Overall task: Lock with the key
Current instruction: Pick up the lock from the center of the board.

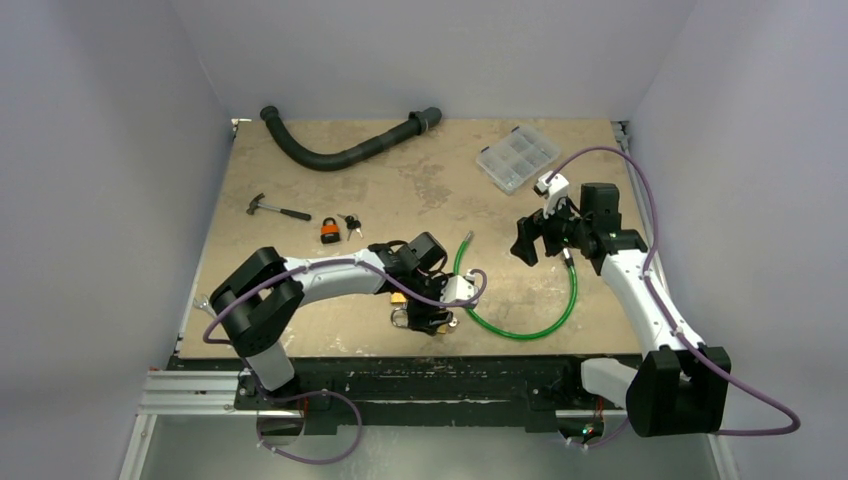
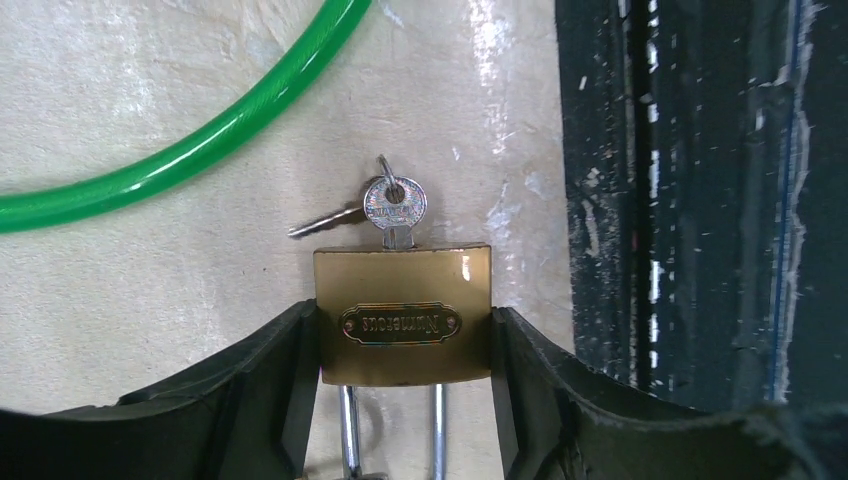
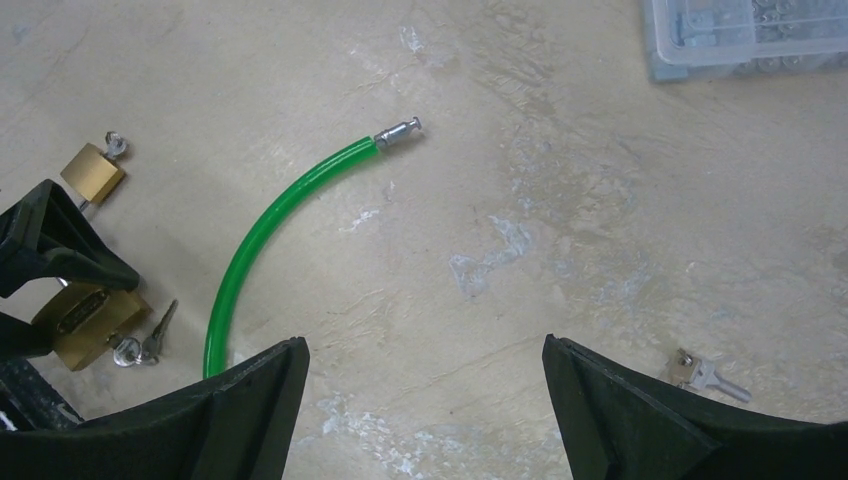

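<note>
I should raise the padlock (image 2: 403, 285) and pass it to my right gripper, because my left gripper is holding the brass body with the shackle (image 1: 398, 319) under its own wrist.
A brass padlock (image 2: 403, 315) lies flat near the table's front edge, shackle pointing toward the wrist. A silver key (image 2: 395, 205) on a ring sticks in its keyhole, with a second key on the ring beside it. My left gripper (image 2: 405, 328) has one finger pressed against each side of the brass body. In the top view the left gripper (image 1: 428, 318) sits low at the front edge. My right gripper (image 1: 525, 245) hovers over the table to the right, jaws wide apart with nothing between them (image 3: 425, 350). From there the held padlock (image 3: 85, 325) shows at far left.
A green cable (image 1: 530, 320) curves right of the left gripper. A second brass padlock (image 3: 92, 170) lies close by. One metal end of the green cable lies by the right fingers. Farther back are an orange padlock (image 1: 329, 231), hammer (image 1: 275, 208), black hose (image 1: 340, 150) and parts box (image 1: 517, 157).
</note>
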Controlling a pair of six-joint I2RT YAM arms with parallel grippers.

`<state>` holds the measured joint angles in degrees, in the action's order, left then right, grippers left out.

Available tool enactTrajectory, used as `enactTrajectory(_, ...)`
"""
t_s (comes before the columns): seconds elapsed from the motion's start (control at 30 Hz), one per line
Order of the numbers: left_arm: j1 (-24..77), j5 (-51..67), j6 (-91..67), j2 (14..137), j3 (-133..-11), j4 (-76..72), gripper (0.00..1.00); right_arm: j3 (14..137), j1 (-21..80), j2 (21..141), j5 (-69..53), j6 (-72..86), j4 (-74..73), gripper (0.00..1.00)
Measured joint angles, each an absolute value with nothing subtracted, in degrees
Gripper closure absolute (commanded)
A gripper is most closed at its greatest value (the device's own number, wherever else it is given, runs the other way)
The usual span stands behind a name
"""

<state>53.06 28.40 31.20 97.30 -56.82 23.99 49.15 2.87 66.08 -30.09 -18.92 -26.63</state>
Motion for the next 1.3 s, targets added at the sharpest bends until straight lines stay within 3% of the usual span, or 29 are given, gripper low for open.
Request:
enactTrajectory(0.6,45.54,33.54,31.07,105.16,-65.23,28.42,0.93,49.12,2.83,66.11,-31.05,-18.94,-26.63,0.03)
enactTrajectory(1.3,45.01,41.43,32.62,106.21,-71.90,40.84,1.00,49.12,2.81,66.98,-31.16,-18.90,-26.57,0.03)
